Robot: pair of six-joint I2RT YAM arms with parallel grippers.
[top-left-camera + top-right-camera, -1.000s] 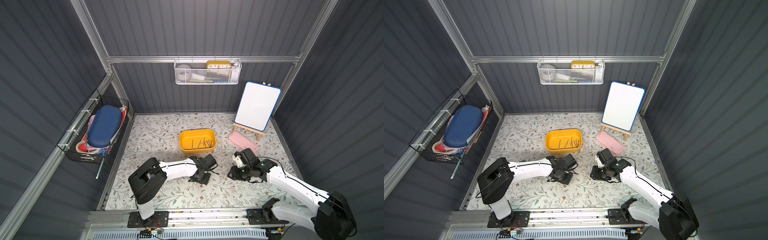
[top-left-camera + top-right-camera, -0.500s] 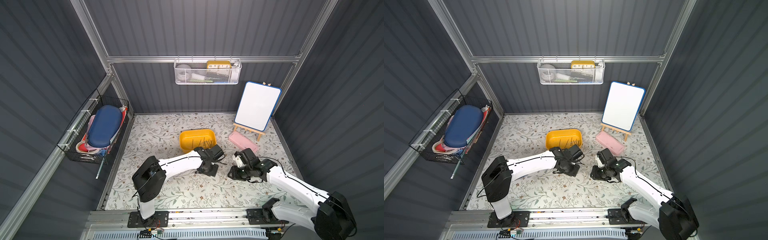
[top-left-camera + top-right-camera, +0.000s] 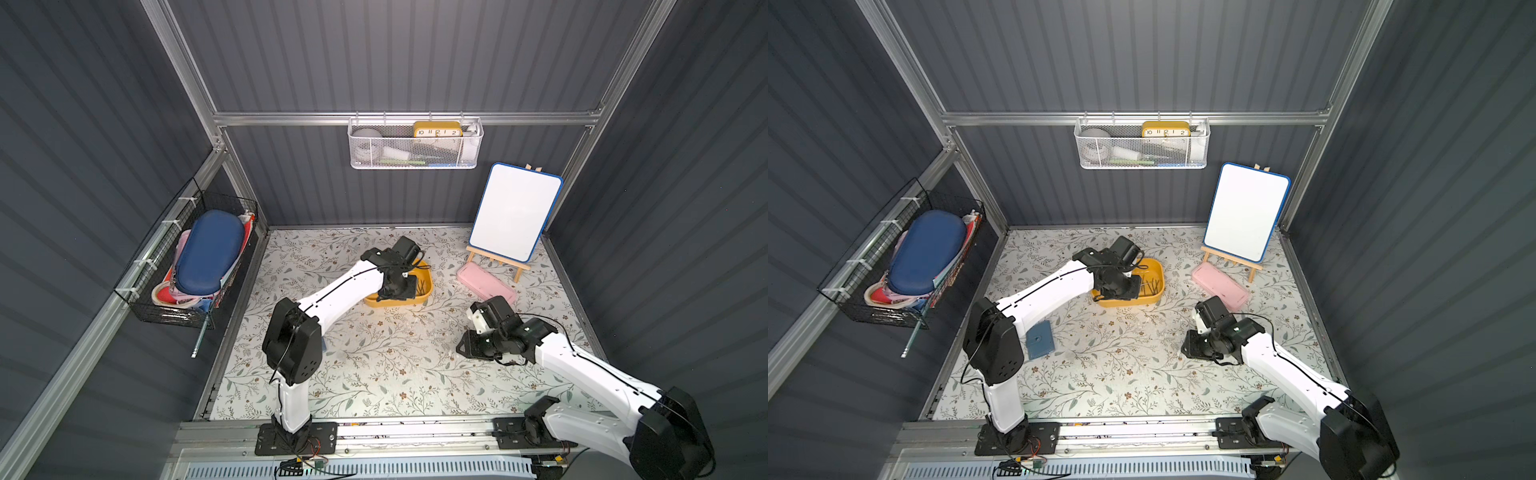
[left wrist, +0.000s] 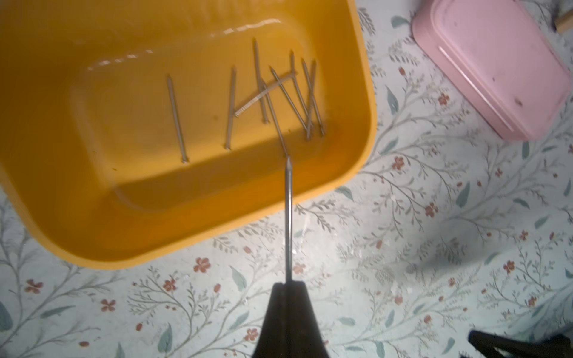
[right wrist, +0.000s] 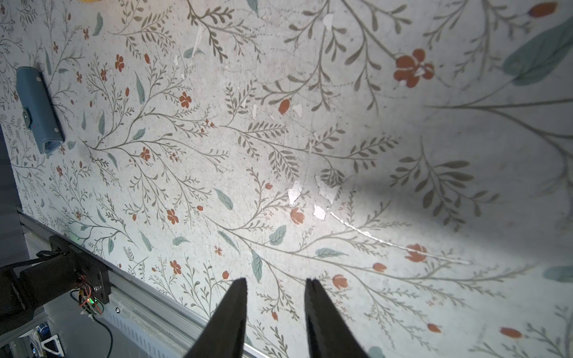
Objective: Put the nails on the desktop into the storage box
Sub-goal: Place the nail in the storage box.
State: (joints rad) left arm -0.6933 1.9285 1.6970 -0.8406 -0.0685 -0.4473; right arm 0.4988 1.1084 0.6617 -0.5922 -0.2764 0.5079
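Observation:
My left gripper is pointing the held nail (image 4: 289, 214) over the storage box's near side, so it should keep moving inward until the whole nail is above the box's clear bottom (image 4: 206, 116).
The yellow storage box (image 3: 424, 286) (image 3: 1154, 286) (image 4: 356, 102) stands mid-desktop with several thin grey nails (image 4: 263, 93) lying on its floor. My left gripper (image 3: 397, 291) (image 3: 1118, 291) (image 4: 288, 283) hangs over the box's near side. It is shut on one nail (image 4: 289, 217), which sticks straight out past the fingertips, its point over the box's inner wall. My right gripper (image 3: 461, 347) (image 3: 1185, 347) (image 5: 276, 280) is low over the flowered desktop (image 3: 374, 361) (image 5: 217, 124) at the right, open with nothing between its fingers.
A flat pink case (image 3: 486, 284) (image 4: 496, 68) lies right of the box, before a whiteboard on an easel (image 3: 513, 218). A small blue pouch (image 3: 1040, 338) (image 5: 37, 108) lies by the left arm. A white mesh basket (image 3: 415, 145) and a black wire basket (image 3: 191, 266) hang on the walls.
My left arm has swung from the desktop in front of the box up and back until its gripper is over the box, with the nail in it. The right arm has not moved.

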